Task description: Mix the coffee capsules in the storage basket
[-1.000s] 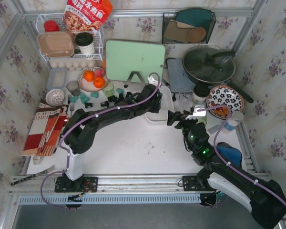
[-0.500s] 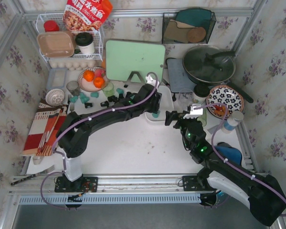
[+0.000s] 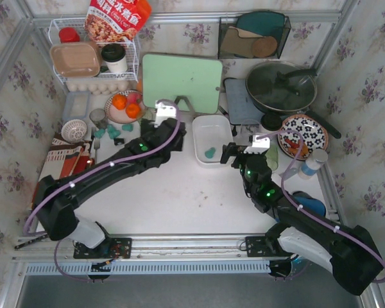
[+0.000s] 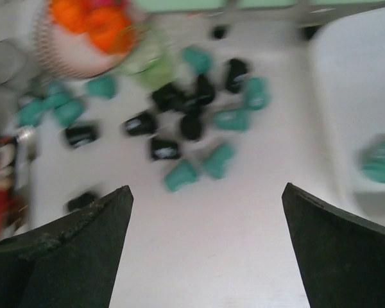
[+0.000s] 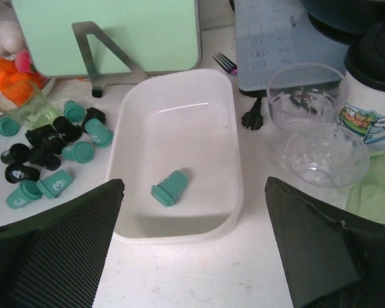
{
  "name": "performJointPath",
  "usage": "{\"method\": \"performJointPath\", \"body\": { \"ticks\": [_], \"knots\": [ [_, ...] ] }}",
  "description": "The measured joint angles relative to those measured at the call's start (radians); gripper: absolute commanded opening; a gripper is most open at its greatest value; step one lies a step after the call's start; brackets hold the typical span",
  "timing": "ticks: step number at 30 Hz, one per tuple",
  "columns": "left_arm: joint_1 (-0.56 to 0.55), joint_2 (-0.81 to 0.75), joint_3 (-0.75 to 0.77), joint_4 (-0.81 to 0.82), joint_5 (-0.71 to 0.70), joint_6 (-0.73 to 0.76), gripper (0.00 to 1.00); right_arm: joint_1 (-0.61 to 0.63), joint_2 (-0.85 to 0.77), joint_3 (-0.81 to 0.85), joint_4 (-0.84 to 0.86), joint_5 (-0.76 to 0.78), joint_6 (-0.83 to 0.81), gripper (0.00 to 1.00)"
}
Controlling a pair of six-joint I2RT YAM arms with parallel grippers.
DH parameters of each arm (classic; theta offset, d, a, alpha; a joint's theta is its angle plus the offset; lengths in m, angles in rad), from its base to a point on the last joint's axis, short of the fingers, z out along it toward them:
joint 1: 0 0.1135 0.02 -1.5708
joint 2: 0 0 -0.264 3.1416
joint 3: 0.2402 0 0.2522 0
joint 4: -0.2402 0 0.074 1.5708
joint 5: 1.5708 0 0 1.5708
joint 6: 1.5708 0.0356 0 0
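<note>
My left gripper should keep going toward the lone black capsule (image 4: 82,200) in front of the others and close around it, because there is clear table (image 4: 106,172) around that capsule.
The white storage basket (image 3: 213,128) stands mid-table with one teal coffee capsule (image 3: 210,153) lying on its side in it. The right wrist view shows the same basket (image 5: 179,122) and capsule (image 5: 170,187). Several black and teal capsules (image 3: 125,133) lie loose on the table to its left, blurred in the left wrist view (image 4: 192,122). My left gripper (image 3: 163,131) hangs open and empty just left of the basket, near the loose capsules (image 5: 51,151). My right gripper (image 3: 233,154) stands open and empty at the basket's near right corner.
A green cutting board (image 3: 181,80) on a stand is behind the basket. A plate of oranges (image 3: 125,106) sits at the back left of the capsules. Two clear cups (image 5: 305,96) and a jar stand right of the basket, beyond them a patterned plate (image 3: 301,133) and a pot (image 3: 281,86).
My left gripper opened over the basket, left the teal capsule in it, and swung left toward the loose capsules. The right gripper opened fully and edged toward the basket.
</note>
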Motion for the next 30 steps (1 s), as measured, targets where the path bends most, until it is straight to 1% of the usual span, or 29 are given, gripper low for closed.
{"method": "performJointPath", "body": {
  "ticks": [3,5,8,11,14,17,22,26,28,30],
  "knots": [
    [0.041,-0.074,-0.055,-0.109,-0.106,-0.050,0.99,0.000,0.016,0.014,-0.024,0.017,0.002,1.00],
    [0.077,-0.135,-0.104,-0.162,-0.141,-0.086,0.99,0.000,0.016,0.017,-0.036,0.032,0.005,1.00],
    [0.131,-0.234,-0.193,-0.224,-0.169,-0.138,0.99,0.000,0.015,0.016,-0.055,0.056,0.014,1.00],
    [0.223,-0.298,-0.293,-0.258,-0.148,-0.181,0.99,-0.001,0.007,0.013,-0.057,0.079,0.032,1.00],
    [0.345,-0.324,-0.363,-0.268,-0.063,-0.199,0.99,-0.001,-0.002,0.007,-0.057,0.086,0.033,1.00],
    [0.431,-0.300,-0.394,-0.261,0.056,-0.191,0.99,-0.001,-0.010,-0.010,-0.056,0.089,0.035,1.00],
    [0.571,-0.186,-0.397,-0.209,0.246,-0.143,0.99,-0.001,-0.010,-0.021,-0.051,0.088,0.035,1.00],
    [0.710,-0.055,-0.370,-0.161,0.440,-0.103,0.92,-0.001,-0.008,-0.021,-0.049,0.083,0.032,1.00],
    [0.743,-0.001,-0.340,-0.150,0.499,-0.084,0.89,-0.001,-0.007,-0.021,-0.048,0.081,0.032,1.00],
    [0.750,0.038,-0.313,-0.137,0.560,-0.064,0.88,-0.001,-0.006,-0.021,-0.046,0.081,0.031,1.00]
  ]
}}
